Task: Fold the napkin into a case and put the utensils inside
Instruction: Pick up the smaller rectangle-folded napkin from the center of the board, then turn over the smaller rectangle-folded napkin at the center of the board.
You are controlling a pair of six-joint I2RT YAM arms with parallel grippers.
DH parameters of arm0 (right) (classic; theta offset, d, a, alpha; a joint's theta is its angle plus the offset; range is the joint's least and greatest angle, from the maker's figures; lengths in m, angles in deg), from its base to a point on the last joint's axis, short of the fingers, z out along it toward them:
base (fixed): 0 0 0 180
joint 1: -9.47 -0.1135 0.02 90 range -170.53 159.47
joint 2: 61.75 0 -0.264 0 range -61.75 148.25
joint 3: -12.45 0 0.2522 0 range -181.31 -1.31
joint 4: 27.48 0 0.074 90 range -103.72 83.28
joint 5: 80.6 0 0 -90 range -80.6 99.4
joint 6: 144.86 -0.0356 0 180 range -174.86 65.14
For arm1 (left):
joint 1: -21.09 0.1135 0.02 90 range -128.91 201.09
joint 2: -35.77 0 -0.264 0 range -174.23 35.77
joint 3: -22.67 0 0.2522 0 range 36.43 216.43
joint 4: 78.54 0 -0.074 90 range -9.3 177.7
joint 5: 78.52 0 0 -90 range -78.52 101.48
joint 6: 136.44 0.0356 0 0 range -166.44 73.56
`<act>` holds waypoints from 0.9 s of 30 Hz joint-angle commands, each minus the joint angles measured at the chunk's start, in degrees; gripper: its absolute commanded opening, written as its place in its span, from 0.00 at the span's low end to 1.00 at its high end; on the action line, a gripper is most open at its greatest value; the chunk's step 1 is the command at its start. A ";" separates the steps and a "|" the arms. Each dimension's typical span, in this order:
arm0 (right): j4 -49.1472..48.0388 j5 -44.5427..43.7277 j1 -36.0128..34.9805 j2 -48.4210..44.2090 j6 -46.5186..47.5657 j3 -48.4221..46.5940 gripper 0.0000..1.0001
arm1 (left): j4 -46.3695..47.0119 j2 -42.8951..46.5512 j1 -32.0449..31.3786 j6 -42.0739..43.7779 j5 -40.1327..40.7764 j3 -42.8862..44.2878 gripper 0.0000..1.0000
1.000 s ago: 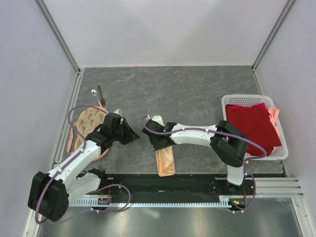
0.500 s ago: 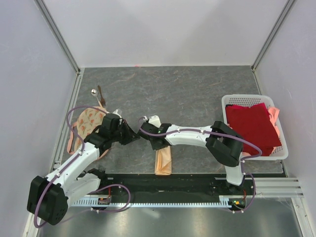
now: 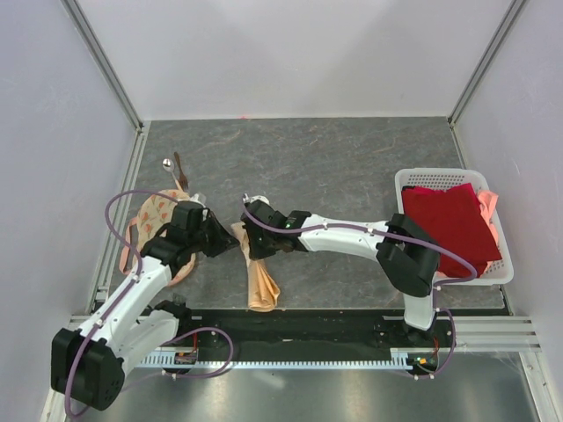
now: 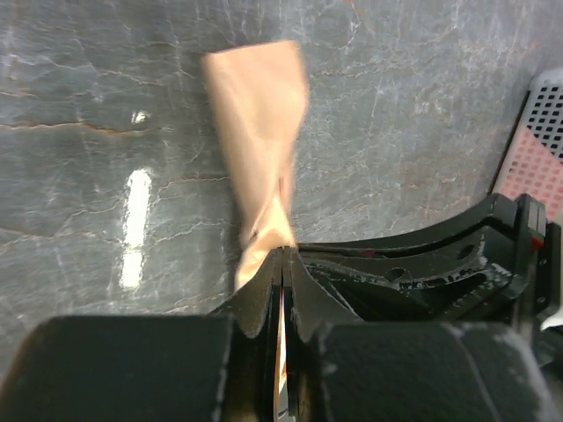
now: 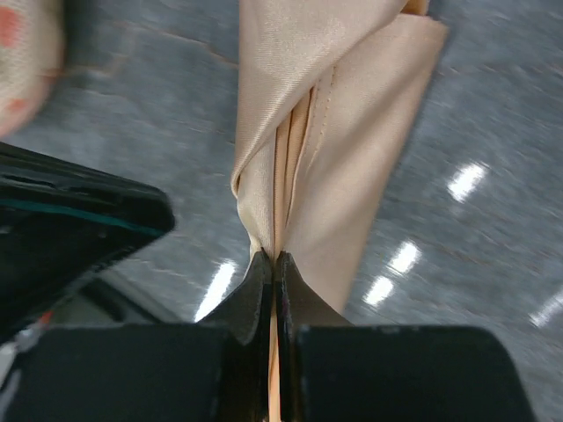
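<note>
The napkin's middle (image 3: 252, 266) hangs narrow and twisted by my grippers, so I should pull it out toward its lower end (image 3: 262, 301) and spread it flat before getting the utensils.
The peach-orange napkin, folded into a narrow case (image 3: 260, 280), hangs twisted between both grippers near the table's front centre-left. My left gripper (image 3: 230, 236) is shut on its upper end; in the left wrist view (image 4: 283, 255) the case (image 4: 259, 132) stretches away from the jaws. My right gripper (image 3: 249, 234) is shut on the same end; in the right wrist view (image 5: 274, 257) the cloth (image 5: 325, 114) is pinched between the jaws. The silver spoon (image 3: 167, 164) and the dark brown stick (image 3: 179, 169) lie at the far left.
A round cream cloth with orange print (image 3: 157, 220) lies under the left arm. A white lattice basket (image 3: 440, 177) with dark red cloth (image 3: 450, 224) stands at the right edge. A metal rail runs along the table's left side.
My right gripper has moved left, dragging the case's upper end with it. The case now slants and twists instead of lying straight.
</note>
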 commanded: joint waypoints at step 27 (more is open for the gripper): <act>-61.05 42.13 19.80 -2.12 -14.18 32.64 0.14 | 7.82 -11.77 0.57 4.37 -2.30 3.26 0.04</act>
